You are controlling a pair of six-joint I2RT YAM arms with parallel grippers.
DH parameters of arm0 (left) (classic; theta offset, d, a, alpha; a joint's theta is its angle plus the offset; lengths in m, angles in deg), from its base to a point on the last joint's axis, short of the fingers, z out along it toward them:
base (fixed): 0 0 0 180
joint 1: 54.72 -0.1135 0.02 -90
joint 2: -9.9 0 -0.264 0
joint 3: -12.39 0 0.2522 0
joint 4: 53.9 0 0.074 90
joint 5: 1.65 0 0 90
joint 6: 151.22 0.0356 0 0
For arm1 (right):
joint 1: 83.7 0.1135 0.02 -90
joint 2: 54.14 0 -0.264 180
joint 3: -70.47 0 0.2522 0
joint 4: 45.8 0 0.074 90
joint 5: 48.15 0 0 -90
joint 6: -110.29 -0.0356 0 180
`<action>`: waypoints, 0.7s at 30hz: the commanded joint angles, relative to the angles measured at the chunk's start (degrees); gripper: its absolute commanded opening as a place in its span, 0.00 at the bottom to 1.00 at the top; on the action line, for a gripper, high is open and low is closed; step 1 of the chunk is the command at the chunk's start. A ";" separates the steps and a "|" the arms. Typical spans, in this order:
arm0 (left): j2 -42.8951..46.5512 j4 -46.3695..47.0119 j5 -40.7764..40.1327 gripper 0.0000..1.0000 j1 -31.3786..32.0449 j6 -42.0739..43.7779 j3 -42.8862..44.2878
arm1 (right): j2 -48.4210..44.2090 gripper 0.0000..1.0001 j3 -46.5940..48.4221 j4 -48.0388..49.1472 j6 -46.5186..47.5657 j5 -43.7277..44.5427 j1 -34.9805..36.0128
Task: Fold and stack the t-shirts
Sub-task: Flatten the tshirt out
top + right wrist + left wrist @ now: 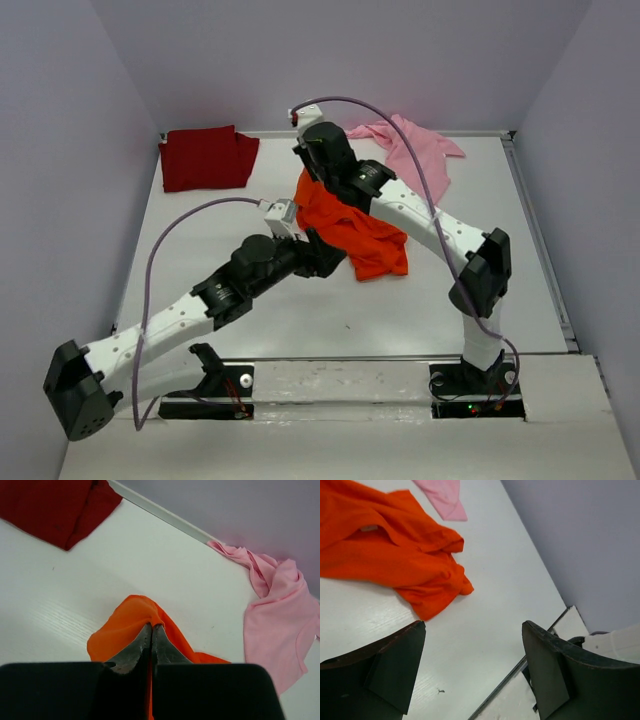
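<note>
The orange t-shirt is crumpled below its held far end [304,186]. My right gripper should move back while my left gripper takes the t-shirt's near end [384,264], before both grippers spread the t-shirt.
The bright orange t-shirt [355,232] lies crumpled at the table's middle; it also shows in the left wrist view [390,555] and the right wrist view [127,625]. My right gripper [151,626] is shut on a fold of the orange shirt at its far end, lifting it [312,180]. My left gripper [472,652] is open and empty above the table just near of the orange shirt [325,258]. The dark red t-shirt [207,156] lies folded at the far left. The light pink t-shirt [415,148] lies crumpled at the far right.
The white table [330,320] has a raised rim along its far edge [165,515] and right side [540,240]. Grey walls stand close on three sides. The arm bases [470,385] sit at the near edge.
</note>
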 commanded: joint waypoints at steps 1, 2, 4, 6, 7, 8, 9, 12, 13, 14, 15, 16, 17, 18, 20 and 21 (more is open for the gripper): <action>-10.16 11.41 5.01 0.87 1.76 -2.26 -1.33 | -8.23 0.00 -10.87 6.31 -4.39 -2.50 -2.98; -12.53 14.12 5.54 0.87 2.12 -2.35 -1.15 | -8.76 0.00 -12.19 6.58 -4.48 -2.32 -3.50; -19.39 17.56 5.19 0.89 3.08 -2.18 0.76 | -10.08 0.00 -14.64 6.84 -4.57 -2.41 -3.51; -26.86 18.02 4.75 0.89 4.05 -1.39 3.23 | -10.96 0.00 -16.06 6.93 -5.18 -2.67 -3.51; -29.23 17.67 4.14 0.89 4.40 0.01 4.72 | -11.92 0.00 -17.46 6.93 -5.36 -2.76 -3.51; -33.78 17.23 3.79 0.89 4.75 0.37 7.78 | -12.45 0.00 -18.08 7.19 -5.71 -2.76 -3.51; -35.91 16.70 3.43 0.89 5.28 0.72 9.38 | -12.98 0.00 -18.78 7.37 -5.80 -2.85 -3.51; -43.12 14.24 -0.15 0.89 6.51 3.35 15.71 | -15.17 0.00 -21.07 7.37 -5.98 -2.94 -3.51; -44.88 13.11 -0.61 0.89 7.21 4.14 17.55 | -15.70 0.00 -21.68 7.37 -5.98 -2.94 -3.51; -47.86 10.22 -2.53 0.89 7.65 5.63 21.66 | -16.84 0.00 -22.39 7.55 -5.98 -3.11 -3.51; -49.19 9.06 -3.85 0.89 8.18 6.60 23.70 | -17.37 0.00 -23.61 7.63 -5.98 -3.20 -3.51; -50.25 7.05 -4.91 0.89 8.62 7.74 27.11 | -18.07 0.00 -24.23 7.64 -6.76 -3.20 -3.51; -51.22 6.68 -4.92 0.89 8.62 7.76 27.15 | -18.69 0.00 -24.94 7.64 -7.99 -3.37 -3.51; -53.32 6.16 -4.74 0.89 8.62 8.63 30.02 | -19.91 0.00 -25.64 7.98 -8.09 -3.46 -3.51; -56.83 3.53 -5.18 0.89 8.80 10.20 34.85 | -20.89 0.00 -26.79 7.99 -8.09 -3.02 -3.51; -58.16 2.38 -4.92 0.89 8.71 10.56 36.71 | -21.76 0.00 -27.57 7.99 -7.91 -2.76 -3.51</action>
